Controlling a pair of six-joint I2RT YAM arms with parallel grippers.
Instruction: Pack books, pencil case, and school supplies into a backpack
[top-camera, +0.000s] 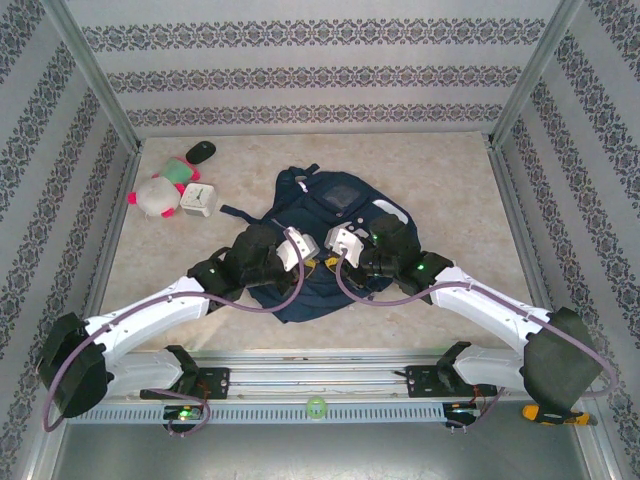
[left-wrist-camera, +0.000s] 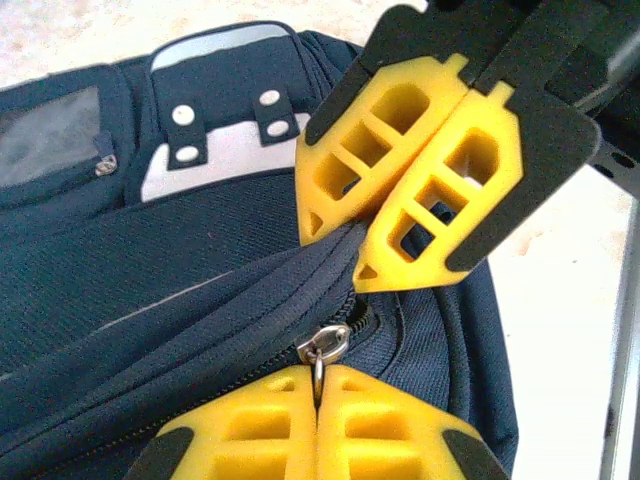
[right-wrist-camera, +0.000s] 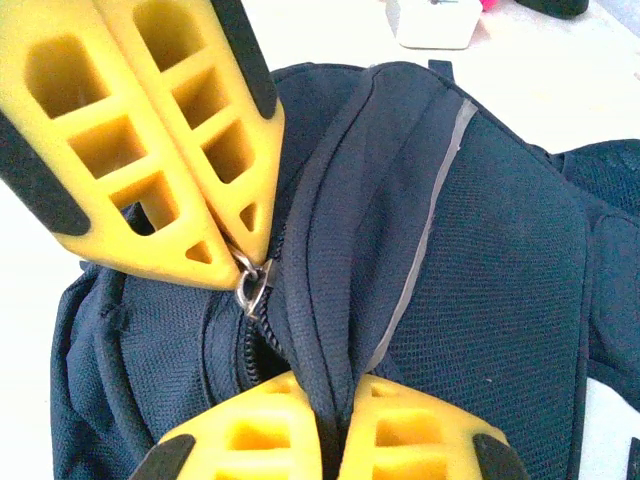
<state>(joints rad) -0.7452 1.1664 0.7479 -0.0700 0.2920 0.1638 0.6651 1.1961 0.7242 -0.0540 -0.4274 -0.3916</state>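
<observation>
Most of the zip is still closed and my right gripper is holding the backpack's raised fold (right-wrist-camera: 325, 260), so my left gripper should draw the zip pull (left-wrist-camera: 325, 343) along to open the backpack before taking over the fold.
The dark navy backpack (top-camera: 335, 205) lies flat in the middle of the table. My left gripper (left-wrist-camera: 318, 372) is shut on the metal ring of the zip pull (left-wrist-camera: 335, 340), at the end of the zip's teeth. Right beside it, my right gripper (right-wrist-camera: 338, 385) is shut on a raised fold of the backpack's fabric (right-wrist-camera: 330, 250) next to the zip. Seen from above, the left gripper (top-camera: 300, 255) and right gripper (top-camera: 338, 245) meet over the bag's near half. The left gripper (right-wrist-camera: 237, 255) holds the zip pull (right-wrist-camera: 252, 290). The books, pencil case and school supplies are out of view.
A pink-and-white plush toy (top-camera: 155, 197), a white square clock (top-camera: 197, 198), a small green item (top-camera: 178, 172) and a dark oval object (top-camera: 201, 150) sit at the back left. Patterned walls and metal posts enclose the table on three sides.
</observation>
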